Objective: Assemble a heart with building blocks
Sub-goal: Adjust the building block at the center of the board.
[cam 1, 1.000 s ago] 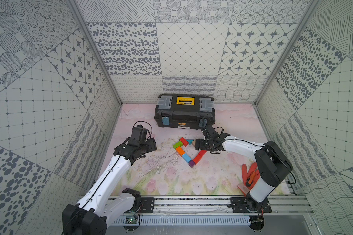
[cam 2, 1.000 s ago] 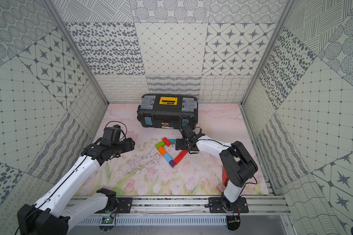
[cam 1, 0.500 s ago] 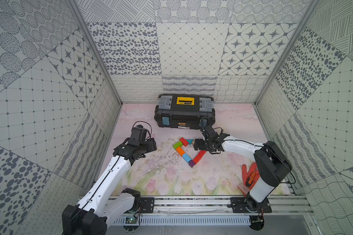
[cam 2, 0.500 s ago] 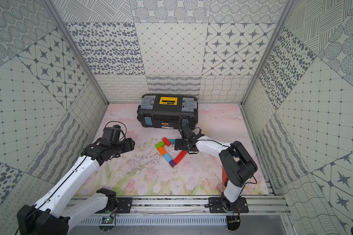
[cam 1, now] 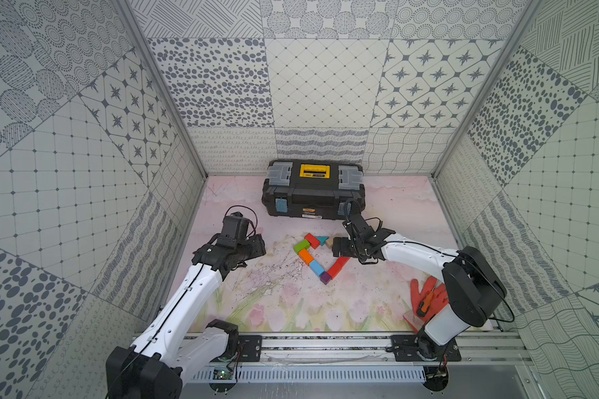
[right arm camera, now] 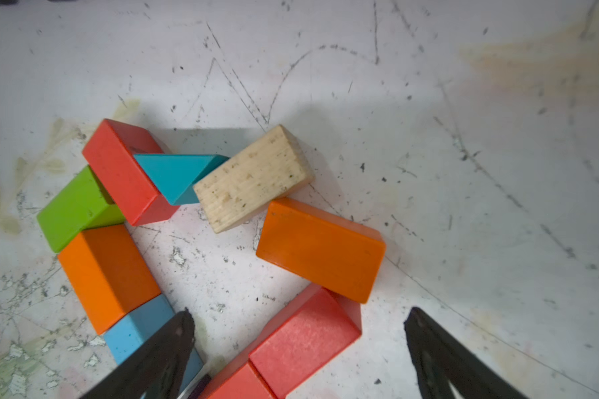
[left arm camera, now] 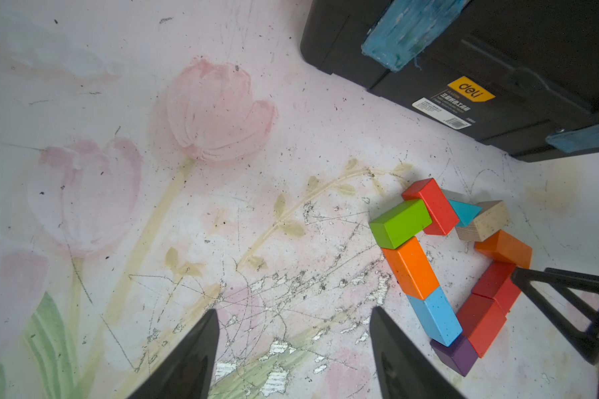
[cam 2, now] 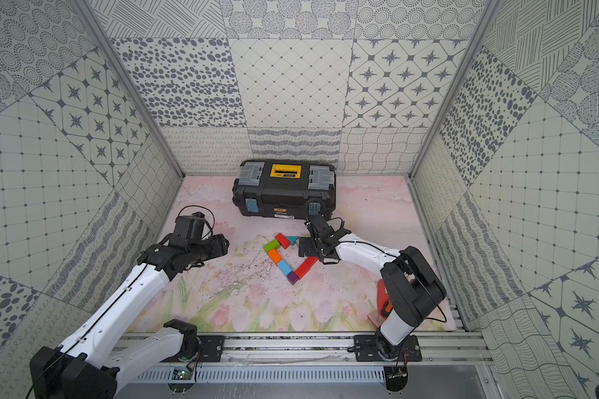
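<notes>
I should turn my right gripper, grab the orange brick by its long sides (right arm camera: pixel 332 214) and straighten it, because it lies crooked at the plain-wood brick's corner (right arm camera: pixel 276 201).
The heart (cam 1: pixel 320 257) of building blocks lies mid-table in both top views. The right wrist view shows a red brick (right arm camera: pixel 125 172), teal triangle (right arm camera: pixel 177 174), plain-wood brick (right arm camera: pixel 253 179), green brick (right arm camera: pixel 75 209), two orange bricks (right arm camera: pixel 108 276) (right arm camera: pixel 320 248), a light blue brick (right arm camera: pixel 135 333) and red bricks (right arm camera: pixel 305 336). A purple cube (cam 1: pixel 325 277) forms the point. My right gripper (right arm camera: pixel 300 312) (cam 1: pixel 339 247) stands open over the heart's right side, fingers either side of a red brick. My left gripper (left arm camera: pixel 293 311) (cam 1: pixel 260 247) is open and empty, left of the heart.
A large black toolbox (cam 1: pixel 313 197) stands just behind the heart, close to my right wrist. A red-orange glove (cam 1: pixel 429 298) lies at the front right by the right arm's base. Patterned walls enclose the mat (cam 1: pixel 291 304) on three sides.
My right gripper has edged slightly right over the heart's right side. The left arm and the blocks have not moved.
</notes>
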